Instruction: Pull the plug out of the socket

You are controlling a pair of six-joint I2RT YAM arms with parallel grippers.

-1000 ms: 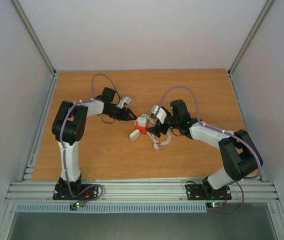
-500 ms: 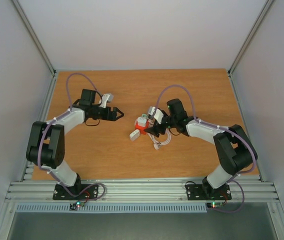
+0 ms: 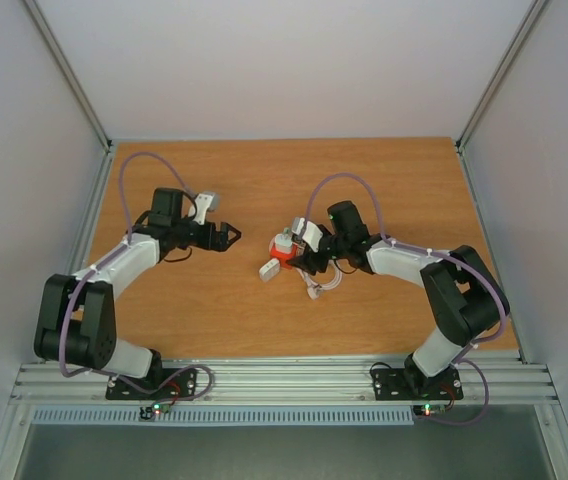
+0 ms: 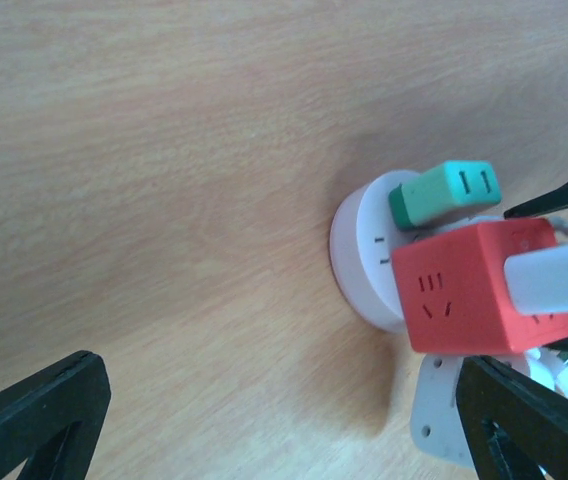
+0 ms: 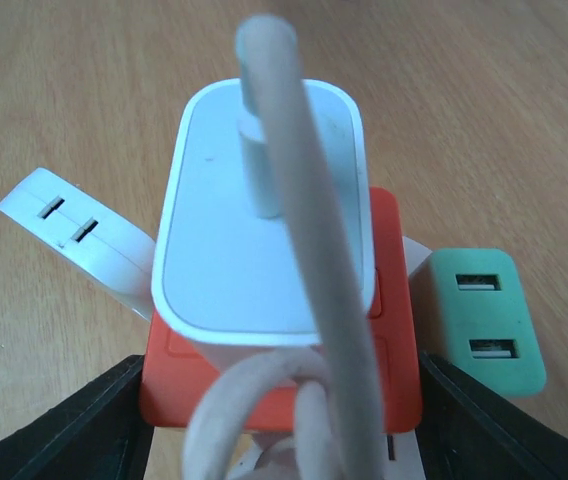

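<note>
The white rectangular block (image 3: 269, 269) sits flush (image 3: 278, 260) against the red cube's side, so the white block will slide out on hidden metal prongs when I pull.
The socket (image 4: 359, 250), a round pale disc, lies mid-table. A red cube plug (image 4: 484, 285) and a green adapter (image 4: 444, 192) are plugged into it. A white plug (image 5: 264, 210) with a pale cable (image 5: 299, 230) is plugged into the red cube (image 5: 274, 395). My right gripper (image 5: 282, 425) straddles the red cube (image 3: 282, 256), one finger against each side. My left gripper (image 3: 228, 235) stands open to the left of the cluster, holding nothing. In the left wrist view the left gripper (image 4: 282, 378) has nothing gripped between its fingers, and the cluster shows beyond them toward the right.
A white rectangular block (image 3: 269, 271) lies beside the cluster at its near left. The pale cable coils (image 3: 322, 284) on the table under my right gripper (image 3: 300, 257). Metal rails run along the table's left side and near edge.
My left gripper has opened and drawn back to the left, away from the cluster. My right gripper has moved in over the red cube and its fingers have narrowed onto it.
</note>
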